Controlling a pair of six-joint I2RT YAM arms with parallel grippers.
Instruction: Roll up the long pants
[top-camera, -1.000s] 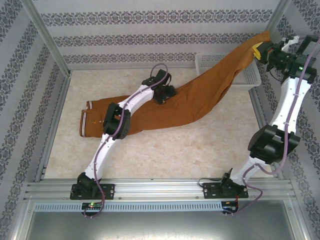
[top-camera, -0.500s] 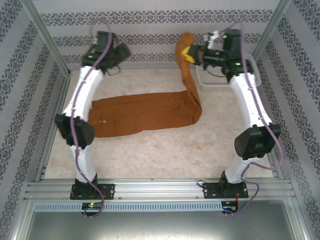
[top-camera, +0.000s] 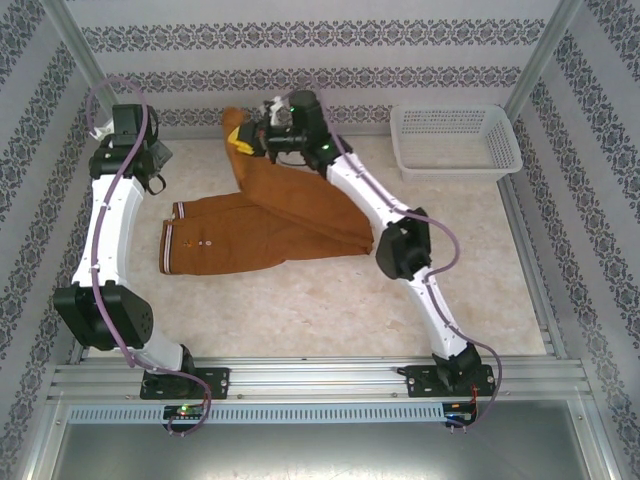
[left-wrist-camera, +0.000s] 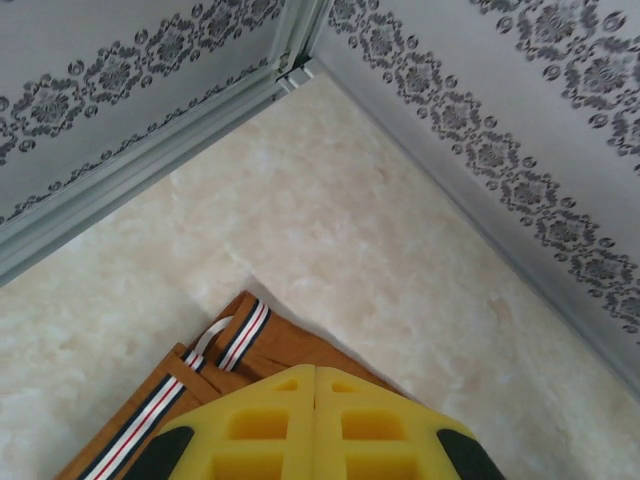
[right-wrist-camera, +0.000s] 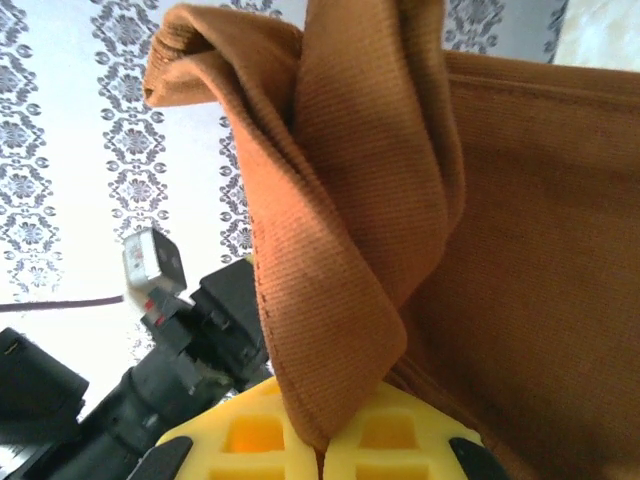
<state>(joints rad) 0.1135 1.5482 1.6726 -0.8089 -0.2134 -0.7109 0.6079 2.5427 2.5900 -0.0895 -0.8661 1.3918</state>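
The striped waistband (top-camera: 168, 238) is facing the side, so next my right gripper brings the pants' hem down. Both grippers should press and turn the pants (top-camera: 300, 238) lengthwise before rolling.
The rust-brown long pants (top-camera: 262, 238) lie across the middle of the table, with the striped waistband (top-camera: 172, 240) at the left. Their legs double back from a fold at the right and rise toward the back. My right gripper (top-camera: 245, 140) is raised at the back left of centre, shut on the hem end of the leg fabric (right-wrist-camera: 340, 250), which hangs in folds from its yellow fingers (right-wrist-camera: 390, 440). My left gripper (top-camera: 157, 158) hovers near the back left corner above the waistband corner (left-wrist-camera: 235, 335). Its yellow fingers (left-wrist-camera: 270, 410) are pressed together with nothing between them.
A white lattice basket (top-camera: 455, 140) stands at the back right. Patterned walls and metal frame posts enclose the table on three sides. In the right wrist view, the left arm's black wrist (right-wrist-camera: 150, 380) shows close beyond the held fabric.
My right gripper has carried the leg end from the back right across to the back left, folding the legs over. The left arm has drawn off the pants toward the back left corner.
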